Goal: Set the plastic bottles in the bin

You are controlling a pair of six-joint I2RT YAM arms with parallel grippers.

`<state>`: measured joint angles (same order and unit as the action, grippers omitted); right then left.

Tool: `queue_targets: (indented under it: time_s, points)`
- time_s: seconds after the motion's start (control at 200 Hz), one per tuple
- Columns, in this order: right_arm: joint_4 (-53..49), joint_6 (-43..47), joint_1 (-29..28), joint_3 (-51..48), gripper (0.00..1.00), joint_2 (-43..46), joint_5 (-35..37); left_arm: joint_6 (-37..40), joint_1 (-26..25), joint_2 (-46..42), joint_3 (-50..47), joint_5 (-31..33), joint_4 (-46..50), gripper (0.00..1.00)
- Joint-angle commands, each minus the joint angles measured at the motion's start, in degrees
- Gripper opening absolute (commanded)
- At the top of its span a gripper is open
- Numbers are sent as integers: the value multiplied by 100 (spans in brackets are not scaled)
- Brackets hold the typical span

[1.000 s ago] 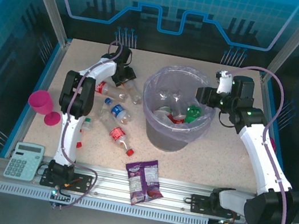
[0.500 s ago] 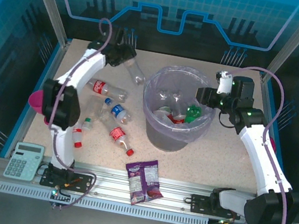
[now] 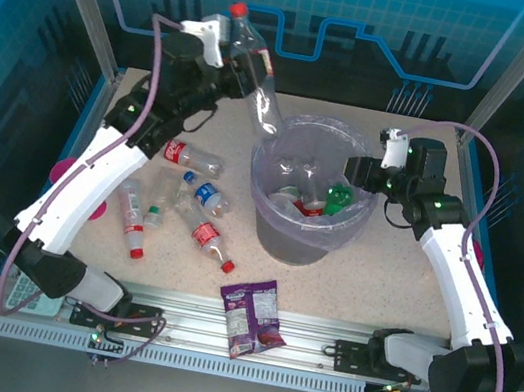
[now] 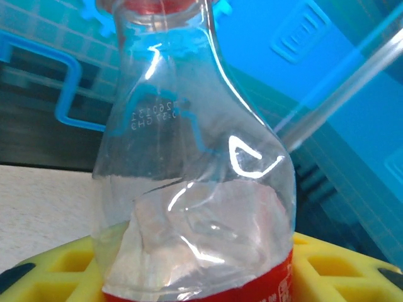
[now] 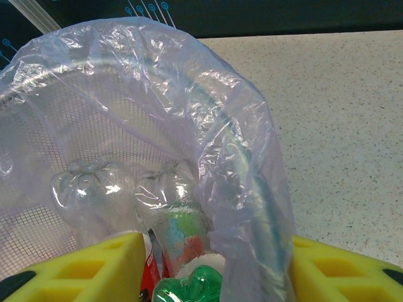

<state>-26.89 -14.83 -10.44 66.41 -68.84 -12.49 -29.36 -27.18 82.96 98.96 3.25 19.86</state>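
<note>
I see the held bottle's base [image 3: 268,126] pointing down toward the bin's opening, so I should keep my left gripper moving over the bin's middle [image 3: 314,180] and release the bottle inside.
My left gripper [image 3: 226,66] is raised high at the back left and is shut on a clear plastic bottle [image 3: 252,78] with a red cap. The bottle tilts, its base hanging just over the bin's back-left rim. In the left wrist view this bottle [image 4: 189,189] fills the space between the yellow fingers [image 4: 327,264]. The grey bin [image 3: 264,242], lined with a lavender bag, holds a green bottle [image 3: 340,198] and clear ones. My right gripper [image 3: 356,168] stands open astride the bin's right rim [image 5: 245,145]. Several bottles lie on the table: red-labelled [image 3: 188,156], blue-labelled [image 3: 206,194], another red [image 3: 209,238].
A purple snack packet [image 3: 254,317] lies at the front edge by the rail. A pink cup [image 3: 61,171] and a calculator [image 3: 22,288] sit at the left, partly behind my left arm. Blue transparent walls enclose the table.
My left arm has lifted a bottle off the back-left of the table and swung it up and right toward the bin. The right arm has barely moved.
</note>
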Motion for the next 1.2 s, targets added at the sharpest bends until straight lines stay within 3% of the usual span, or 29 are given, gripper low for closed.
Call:
queue_targets:
  time_s: [0.0, 0.17, 0.425, 0.861, 0.981, 1.196]
  points:
    - [-3, -90, -73, -129, 55, 44, -148, 349, -461, 180, -174, 130, 52, 31]
    - [-26, -48, -107, -93, 55, 37, -78, 694, -1217, 494, -348, 556, -88, 31]
    - [-52, -38, -126, -49, 54, 15, -46, 529, -1825, 1043, -478, 881, -81, 26]
    - [-5, -46, -131, 30, 54, -126, -61, -169, -2086, 1412, -1069, 767, -96, 28]
    - [18, -69, -136, 21, 54, -154, -60, -228, -2134, 1447, -1148, 690, -81, 39]
    - [22, -64, -151, 52, 54, -179, -60, -205, -2134, 1307, -1265, 713, -188, 68]
